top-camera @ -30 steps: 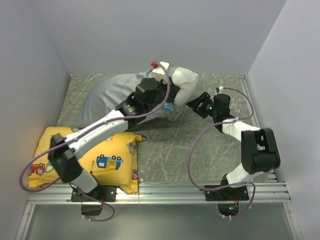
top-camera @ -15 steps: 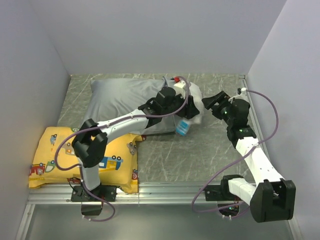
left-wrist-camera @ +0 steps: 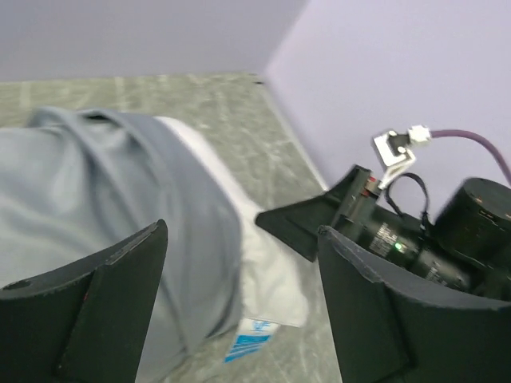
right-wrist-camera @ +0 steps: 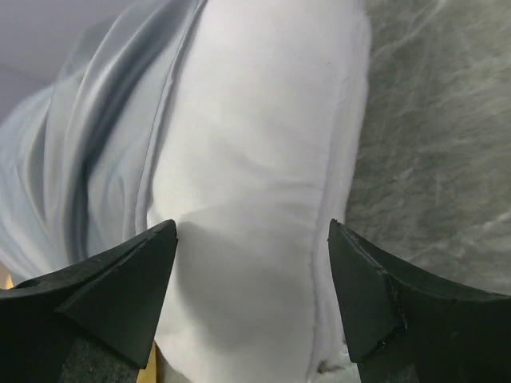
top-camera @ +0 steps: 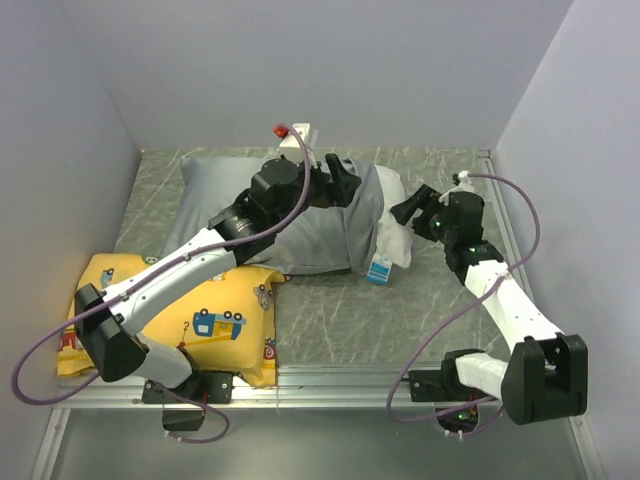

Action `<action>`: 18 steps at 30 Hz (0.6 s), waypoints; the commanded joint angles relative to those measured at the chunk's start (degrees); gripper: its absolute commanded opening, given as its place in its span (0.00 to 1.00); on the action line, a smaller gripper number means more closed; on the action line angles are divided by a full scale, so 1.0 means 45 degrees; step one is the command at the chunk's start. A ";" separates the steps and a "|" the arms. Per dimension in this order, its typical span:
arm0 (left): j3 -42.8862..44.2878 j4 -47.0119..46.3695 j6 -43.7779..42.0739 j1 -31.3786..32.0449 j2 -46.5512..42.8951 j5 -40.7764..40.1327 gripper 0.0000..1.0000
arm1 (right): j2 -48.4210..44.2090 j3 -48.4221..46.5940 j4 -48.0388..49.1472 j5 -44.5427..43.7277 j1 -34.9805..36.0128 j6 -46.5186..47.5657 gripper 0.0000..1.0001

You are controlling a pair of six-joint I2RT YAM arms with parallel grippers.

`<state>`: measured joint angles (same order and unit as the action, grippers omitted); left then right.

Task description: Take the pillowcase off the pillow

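Note:
I should hold the pillowcase in place by pinching its grey fabric (top-camera: pixel 318 232) with my left gripper before my right gripper pulls the pillow, because the pillowcase lies unheld around most of the pillow (top-camera: pixel 362 228).
The silver-grey pillowcase (top-camera: pixel 240 200) lies wrinkled at the back of the table and covers most of the white pillow (top-camera: pixel 393 238). The pillow's right end sticks out of the case, and its small blue tag (top-camera: pixel 378 270) rests on the table. My left gripper (top-camera: pixel 342 180) hovers open over the case's open edge, holding nothing. In the left wrist view its gripper (left-wrist-camera: pixel 239 295) has the pillowcase (left-wrist-camera: pixel 120 199), pillow (left-wrist-camera: pixel 271 271) and tag (left-wrist-camera: pixel 249 343) below. My right gripper (top-camera: pixel 408 210) stands open facing the bare pillow end. In the right wrist view its gripper (right-wrist-camera: pixel 251 271) frames the pillow (right-wrist-camera: pixel 255 159) beside the pillowcase (right-wrist-camera: pixel 96 144).
A yellow cartoon-vehicle cushion (top-camera: pixel 200 320) lies at the front left, under the left arm. Grey walls enclose the table on the left, back and right. A metal rail (top-camera: pixel 330 380) runs along the near edge by the arm bases.
My left gripper has opened and let go, swinging right and then back left over the case. The pillow has dropped flat with its white end out. My right gripper has opened wider.

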<state>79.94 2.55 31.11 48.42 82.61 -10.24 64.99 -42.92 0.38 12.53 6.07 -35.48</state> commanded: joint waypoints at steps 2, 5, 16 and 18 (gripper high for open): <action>0.0203 0.1836 -0.0233 -0.0253 0.0566 -0.1223 0.82 | 0.0867 -0.0620 0.0304 0.0299 0.0682 0.0641 0.83; 0.1159 0.2305 -0.0603 -0.0272 0.2029 -0.0305 0.82 | 0.1395 -0.0327 0.0813 0.0262 0.1112 0.0406 0.77; 0.2918 0.3651 -0.1015 0.0079 0.4962 -0.0885 0.47 | 0.1475 0.0260 0.1282 -0.0325 0.1289 0.0131 0.39; 0.3016 0.4140 -0.1035 0.0079 0.4983 -0.2309 0.13 | 0.1592 0.0027 0.1146 -0.0402 0.1231 0.0112 0.17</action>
<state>90.32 17.43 27.35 48.36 104.86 -13.61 72.44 -41.56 3.60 11.92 11.29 -34.83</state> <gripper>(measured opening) 0.232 0.246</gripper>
